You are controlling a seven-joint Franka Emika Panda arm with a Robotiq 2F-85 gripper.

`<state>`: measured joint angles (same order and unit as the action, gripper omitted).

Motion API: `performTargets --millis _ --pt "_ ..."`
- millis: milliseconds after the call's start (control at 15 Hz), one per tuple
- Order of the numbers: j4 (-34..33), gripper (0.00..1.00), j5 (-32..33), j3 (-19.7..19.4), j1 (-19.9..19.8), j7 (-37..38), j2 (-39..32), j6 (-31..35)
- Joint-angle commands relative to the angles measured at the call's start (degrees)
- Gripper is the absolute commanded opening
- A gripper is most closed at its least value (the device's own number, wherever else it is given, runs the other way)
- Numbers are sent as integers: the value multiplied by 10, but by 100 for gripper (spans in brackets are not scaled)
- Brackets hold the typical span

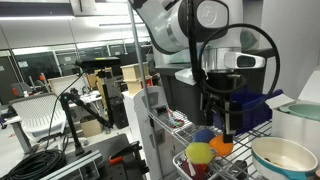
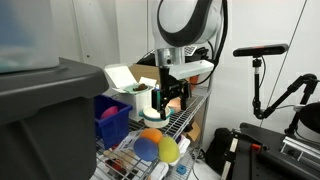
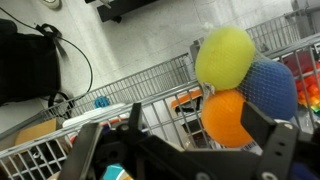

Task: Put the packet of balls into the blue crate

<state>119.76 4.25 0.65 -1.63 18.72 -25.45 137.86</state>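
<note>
The orange ball (image 3: 226, 118) lies in the open below my open fingers. My gripper should keep going down until my fingers are on both sides of the packet's orange part, and then close.
The packet of balls (image 3: 232, 80) lies on the wire shelf: one yellow-green, one blue, one orange, bundled together. It shows in both exterior views (image 1: 207, 147) (image 2: 156, 146). My gripper (image 3: 178, 150) is open and hangs just above the packet. In the wrist view the orange ball sits close to the right finger (image 3: 270, 140), and nothing is held. In the exterior views the gripper (image 1: 225, 128) (image 2: 160, 113) stands over the shelf behind the balls. The blue crate (image 2: 116, 122) stands on the shelf beside the packet, and also shows behind the gripper (image 1: 252, 106).
A large black tote (image 2: 45, 110) fills the near left. A white teal-rimmed bowl (image 1: 284, 156) sits on the wire shelf (image 3: 130, 85) near the balls. A white container (image 2: 125, 78) stands behind the crate. Cables and a stand (image 2: 262, 60) lie off the shelf.
</note>
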Motion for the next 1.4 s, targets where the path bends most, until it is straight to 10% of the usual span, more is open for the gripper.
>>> performTargets --millis 0,1333 --pt "-22 100 -15 -15 21 -13 -6 -33" --pt "-61 100 -22 -27 61 37 -104 50"
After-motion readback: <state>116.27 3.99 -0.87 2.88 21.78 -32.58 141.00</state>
